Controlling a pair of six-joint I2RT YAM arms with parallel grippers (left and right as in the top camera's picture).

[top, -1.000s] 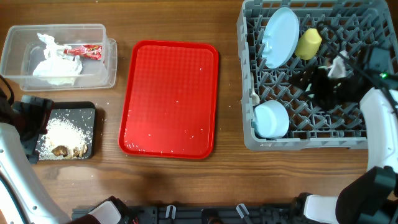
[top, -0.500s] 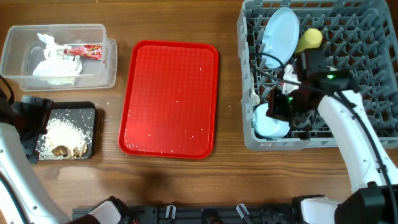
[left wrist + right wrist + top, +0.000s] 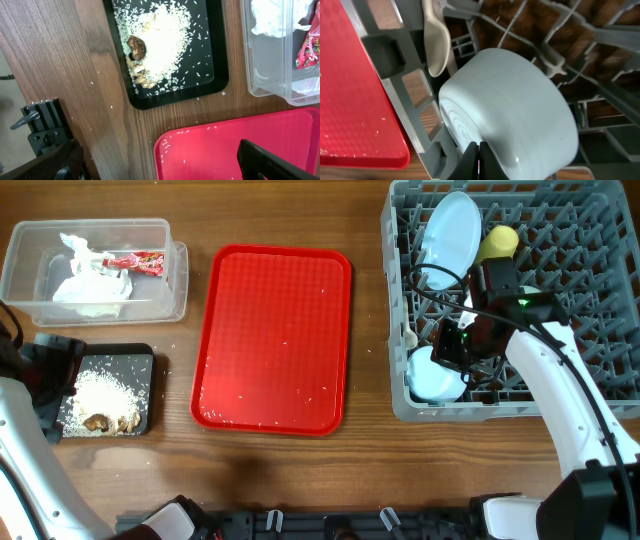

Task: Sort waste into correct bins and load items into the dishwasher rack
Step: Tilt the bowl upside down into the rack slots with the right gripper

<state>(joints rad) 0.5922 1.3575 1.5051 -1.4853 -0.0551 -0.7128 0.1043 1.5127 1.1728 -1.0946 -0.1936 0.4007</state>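
Observation:
The leaning bowl's base (image 3: pixel 463 124) is the only part touching my right gripper's closed fingers, so next I move back, open the fingers wide and bring them around the bowl's side (image 3: pixel 517 102).
The grey dishwasher rack (image 3: pixel 400 310) holds a pale blue plate (image 3: pixel 450 235) on edge, a yellow-green cup (image 3: pixel 497 245), a pale blue bowl (image 3: pixel 435 377) lying on its side at its front left, and a white spoon (image 3: pixel 436 37). My right gripper (image 3: pixel 477 150) is shut with nothing between its fingertips, right against the bowl (image 3: pixel 515 110). At the far left, my left gripper (image 3: pixel 160 170) stands open and empty by the black tray. The clear tub (image 3: pixel 178 280) holds the napkin (image 3: pixel 90 285) and wrapper (image 3: pixel 135 263). Rice with brown lumps (image 3: pixel 160 35) lies in the black tray (image 3: pixel 145 360).
A flat red serving tray (image 3: pixel 270 340) with stray rice grains lies in the middle of the wooden table. Upright pegs fill the rack around the bowl. Loose grains dot the wood near the black tray (image 3: pixel 220 60).
My right arm swung left from the rack's right side to the bowl at its front left, and its gripper went from open to shut. The left arm has stayed still.

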